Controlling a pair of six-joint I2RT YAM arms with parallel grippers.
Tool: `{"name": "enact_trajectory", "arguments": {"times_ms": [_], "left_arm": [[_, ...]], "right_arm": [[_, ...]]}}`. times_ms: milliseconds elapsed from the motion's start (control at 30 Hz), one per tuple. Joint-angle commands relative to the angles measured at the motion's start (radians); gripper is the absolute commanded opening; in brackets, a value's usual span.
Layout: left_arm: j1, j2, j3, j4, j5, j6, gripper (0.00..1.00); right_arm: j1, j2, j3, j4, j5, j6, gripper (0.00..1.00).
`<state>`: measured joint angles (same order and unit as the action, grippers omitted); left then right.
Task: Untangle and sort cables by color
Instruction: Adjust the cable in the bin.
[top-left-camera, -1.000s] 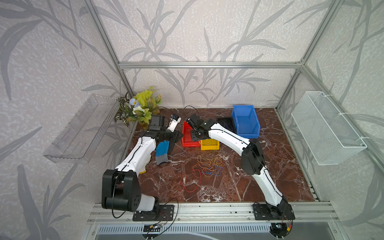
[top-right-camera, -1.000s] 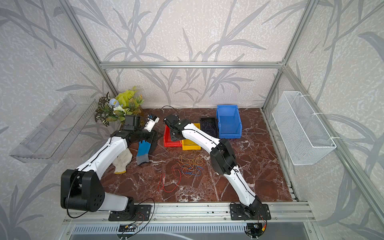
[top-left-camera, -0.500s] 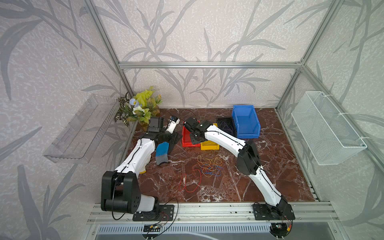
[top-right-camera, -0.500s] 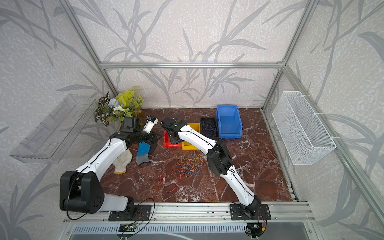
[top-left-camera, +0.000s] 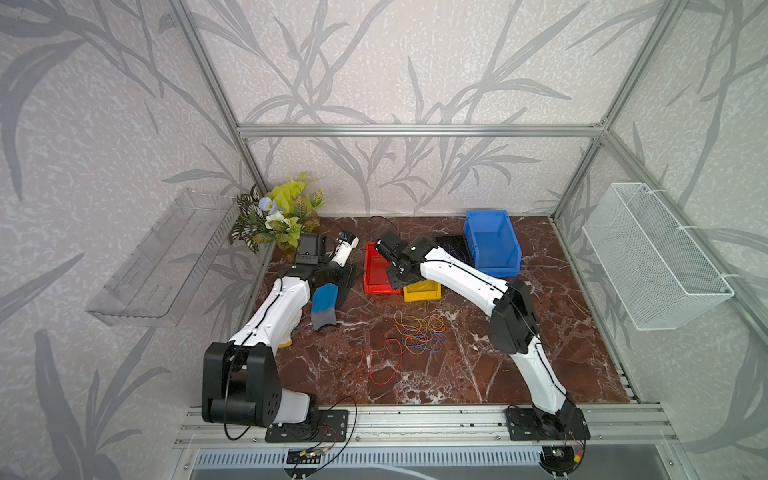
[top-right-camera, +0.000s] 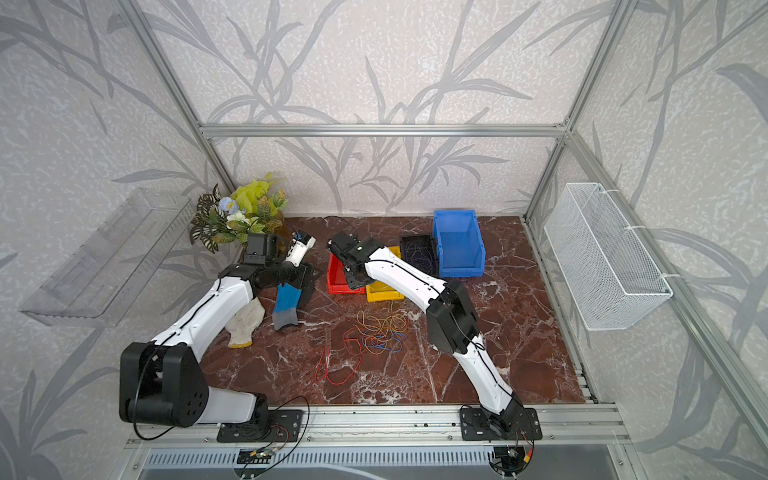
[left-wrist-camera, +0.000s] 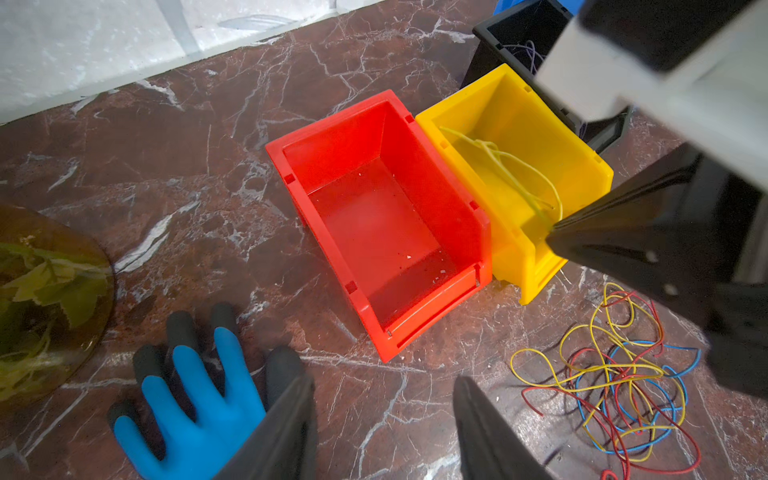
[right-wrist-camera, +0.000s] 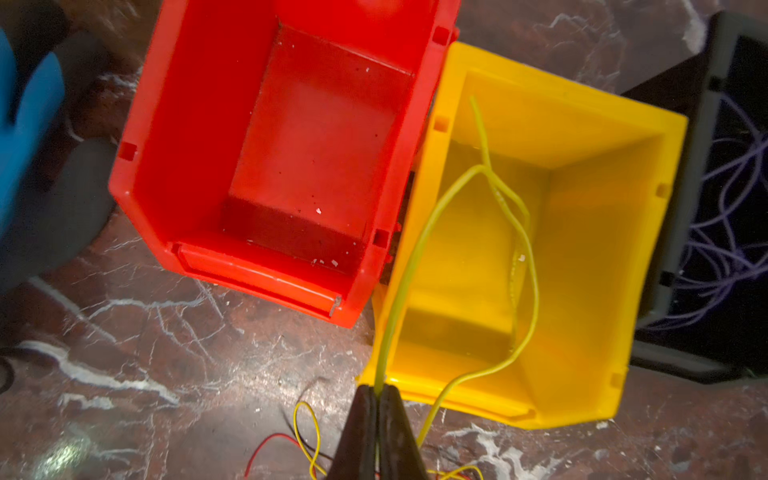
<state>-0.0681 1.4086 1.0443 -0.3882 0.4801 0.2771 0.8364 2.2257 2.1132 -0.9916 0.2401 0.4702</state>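
The yellow cable drapes over the yellow bin's rim (right-wrist-camera: 398, 308) beside the red bin, so my right gripper should bring the cable's loop farther into the yellow bin (right-wrist-camera: 472, 276) before opening.
A tangle of red, yellow and blue cables (top-left-camera: 417, 332) (top-right-camera: 380, 330) lies mid-table, also in the left wrist view (left-wrist-camera: 623, 374). My right gripper (right-wrist-camera: 378, 390) hangs over the front of the yellow bin (right-wrist-camera: 594, 249) (top-left-camera: 422, 291) and is shut on a yellow cable (right-wrist-camera: 419, 249). That cable runs from the jaws over the rim and loops inside this bin. The red bin (right-wrist-camera: 187, 104) (top-left-camera: 376, 270) beside it holds no cable. My left gripper (left-wrist-camera: 382, 382) (top-left-camera: 338, 276) stands open over bare marble left of the red bin, gripping nothing.
A black bin (top-left-camera: 453, 247) with purple cables and a blue bin (top-left-camera: 492, 243) stand right of the yellow bin. A blue glove (top-left-camera: 324, 303) and a white glove (top-right-camera: 245, 322) lie by the left arm. A plant (top-left-camera: 278, 216) fills the back left corner.
The right jaws have gone from partly open to shut on the yellow cable, and the wrist has shifted slightly over the bins. The left arm has stayed put.
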Motion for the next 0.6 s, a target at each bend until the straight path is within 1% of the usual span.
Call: {"name": "enact_trajectory", "arguments": {"times_ms": [0, 133, 267, 300, 367, 567], "left_arm": [[0.005, -0.016, -0.006, 0.006, -0.01, 0.016, 0.56], [0.005, -0.015, -0.007, 0.006, -0.013, 0.02, 0.56], [0.006, -0.014, -0.007, 0.006, -0.015, 0.021, 0.56], [0.005, -0.014, -0.007, 0.006, -0.012, 0.02, 0.56], [0.005, -0.015, -0.007, 0.006, -0.008, 0.019, 0.56], [0.005, -0.013, -0.012, 0.009, -0.015, 0.02, 0.56]], "right_arm": [[-0.04, -0.093, -0.084, 0.061, -0.069, -0.031, 0.04], [-0.089, -0.157, -0.218, 0.174, -0.178, -0.039, 0.03], [-0.137, -0.2, -0.37, 0.35, -0.389, -0.106, 0.0], [-0.144, -0.205, -0.399, 0.392, -0.422, -0.118, 0.0], [-0.148, -0.209, -0.434, 0.442, -0.438, -0.139, 0.0], [-0.163, -0.177, -0.438, 0.451, -0.392, -0.184, 0.0]]}}
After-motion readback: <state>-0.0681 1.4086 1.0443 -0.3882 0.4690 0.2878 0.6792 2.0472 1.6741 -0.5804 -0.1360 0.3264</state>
